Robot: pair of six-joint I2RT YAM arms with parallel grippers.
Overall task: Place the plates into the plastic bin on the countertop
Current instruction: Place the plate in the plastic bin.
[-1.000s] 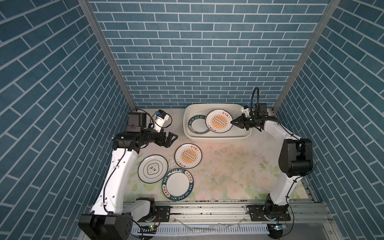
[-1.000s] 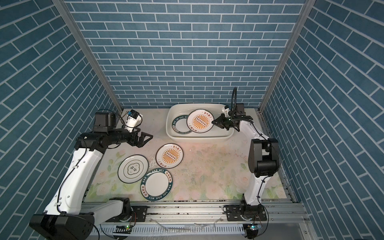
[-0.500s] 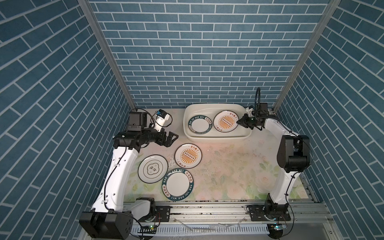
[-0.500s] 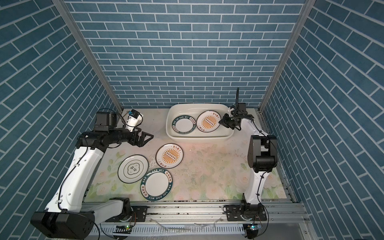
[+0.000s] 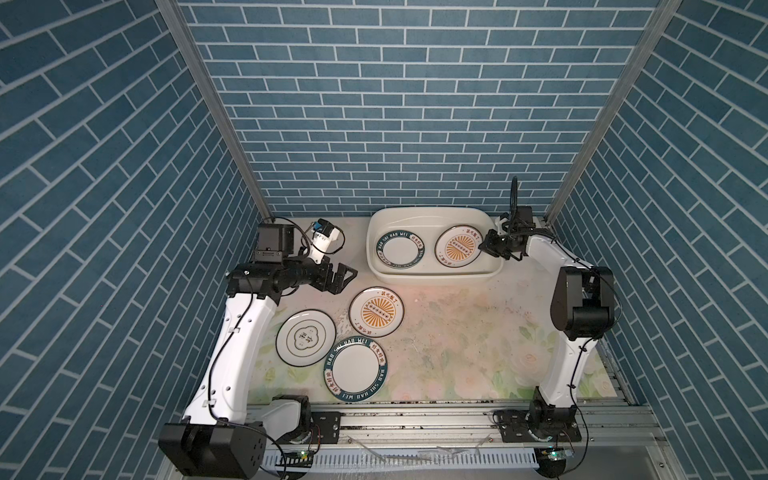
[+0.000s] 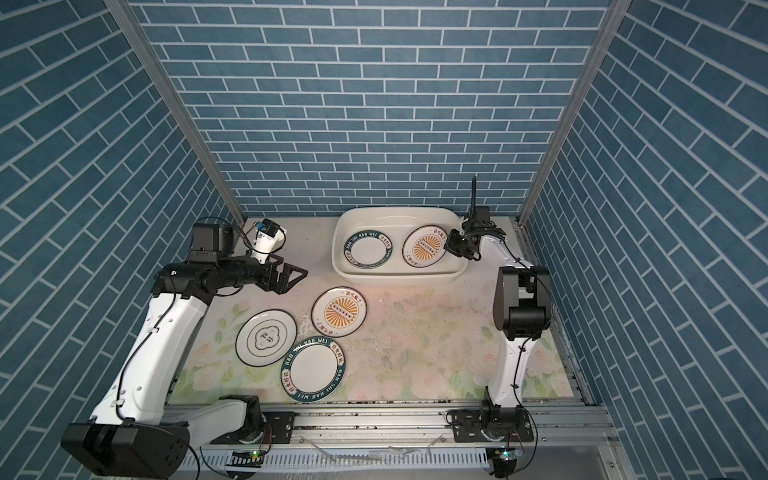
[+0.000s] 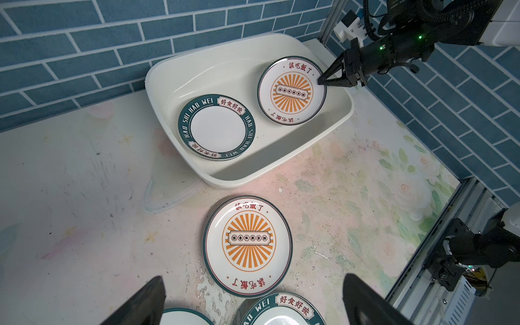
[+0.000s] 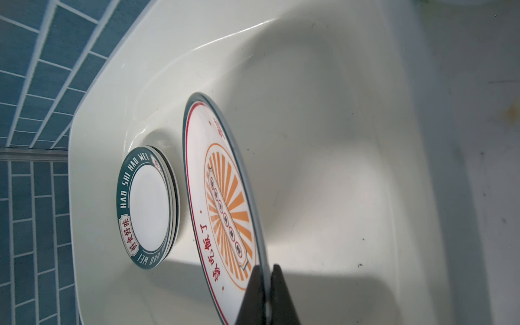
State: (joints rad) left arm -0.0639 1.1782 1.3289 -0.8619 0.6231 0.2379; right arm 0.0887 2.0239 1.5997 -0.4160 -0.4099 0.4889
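Note:
My right gripper should keep lowering the held sunburst plate, which hangs clear of the stack over the open bottom of the bin, until it rests there.
The plastic bin stands at the back of the countertop. My right gripper is shut on the rim of a sunburst plate, held tilted inside the bin's right half. A teal-lettered plate tops a small stack in the left half. On the countertop lie a sunburst plate, a cloud-emblem plate and a teal-lettered plate. My left gripper hovers open, left of the loose sunburst plate.
Blue brick walls close in the back and both sides. A metal rail with both arm bases runs along the front edge. The right arm's dark elbow stands over the countertop's right side.
The right gripper has carried the sunburst plate rightwards inside the bin, away from the teal-lettered stack. The left arm has barely moved.

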